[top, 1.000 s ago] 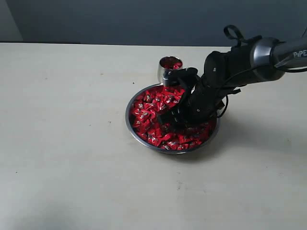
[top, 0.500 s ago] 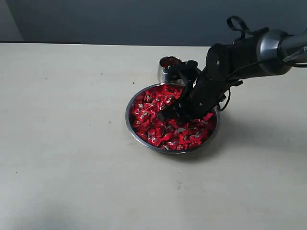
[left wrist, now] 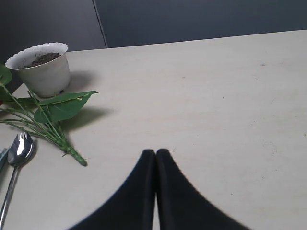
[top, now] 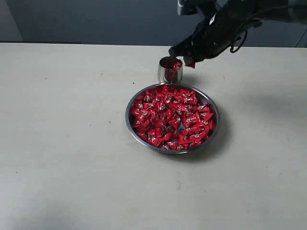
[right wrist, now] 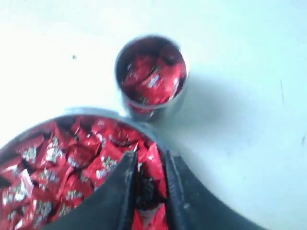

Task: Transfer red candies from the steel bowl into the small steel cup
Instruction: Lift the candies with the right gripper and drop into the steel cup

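The red candy hanging free is beside the small steel cup's opening (top: 171, 63), so my right gripper should go on over that opening before it lets go there.
The steel bowl (top: 130, 125) sits mid-table, heaped with red candies (top: 170, 117). Just behind it stands the small steel cup (top: 169, 72), holding several red candies. My right gripper (top: 188, 59) hovers in the air beside and slightly above the cup's right side, shut on a red candy (top: 190, 63). In the right wrist view that candy (right wrist: 154, 165) is pinched between the fingers, with the cup (right wrist: 150, 75) and the bowl's rim (right wrist: 88, 113) below. My left gripper (left wrist: 156, 152) is shut with nothing in it, over bare table away from the bowl.
In the left wrist view a white plant pot (left wrist: 42, 68), a leafy green stem (left wrist: 53, 122) and a spoon (left wrist: 17, 158) lie on the table. A dark wall (top: 96, 21) runs behind the table.
My right gripper has risen out of the bowl with a red candy and moved back toward the cup. The candies it had covered in the bowl now show.
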{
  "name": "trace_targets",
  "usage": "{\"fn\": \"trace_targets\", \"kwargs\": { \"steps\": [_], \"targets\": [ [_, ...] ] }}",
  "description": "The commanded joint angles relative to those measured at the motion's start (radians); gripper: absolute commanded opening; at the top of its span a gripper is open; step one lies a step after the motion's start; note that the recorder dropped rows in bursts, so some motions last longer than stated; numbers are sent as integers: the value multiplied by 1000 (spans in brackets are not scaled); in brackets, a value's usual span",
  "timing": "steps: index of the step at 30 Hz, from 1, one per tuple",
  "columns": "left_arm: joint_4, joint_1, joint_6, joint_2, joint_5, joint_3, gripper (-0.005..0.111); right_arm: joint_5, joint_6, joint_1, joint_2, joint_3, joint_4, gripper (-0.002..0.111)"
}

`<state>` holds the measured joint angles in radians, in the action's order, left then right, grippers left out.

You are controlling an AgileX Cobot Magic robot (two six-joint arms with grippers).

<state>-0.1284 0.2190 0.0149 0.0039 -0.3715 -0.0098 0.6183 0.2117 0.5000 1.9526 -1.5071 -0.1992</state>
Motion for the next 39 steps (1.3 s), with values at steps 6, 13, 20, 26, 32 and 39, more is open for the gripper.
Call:
{"fn": "trace_targets", "kwargs": {
  "steps": [6, 13, 20, 26, 32, 39],
  "targets": [
    [5, -1, 4, -4, 6, 6, 0, 108, 84, -40, 246, -339, -135, 0],
    [5, -1, 4, -4, 6, 6, 0, 145, 114, -40, 374, -448, -171, 0],
    [5, -1, 4, -4, 6, 6, 0, 149, 145, -40, 379, -455, -175, 39],
    [5, -1, 4, -4, 6, 6, 0, 160, 145, -40, 334, -455, -167, 48],
    [5, -1, 4, -4, 6, 6, 0, 311, 143, -40, 258, -451, -167, 47],
    [5, -1, 4, -4, 6, 6, 0, 416, 141, -40, 185, -362, -177, 47]
  ]
}}
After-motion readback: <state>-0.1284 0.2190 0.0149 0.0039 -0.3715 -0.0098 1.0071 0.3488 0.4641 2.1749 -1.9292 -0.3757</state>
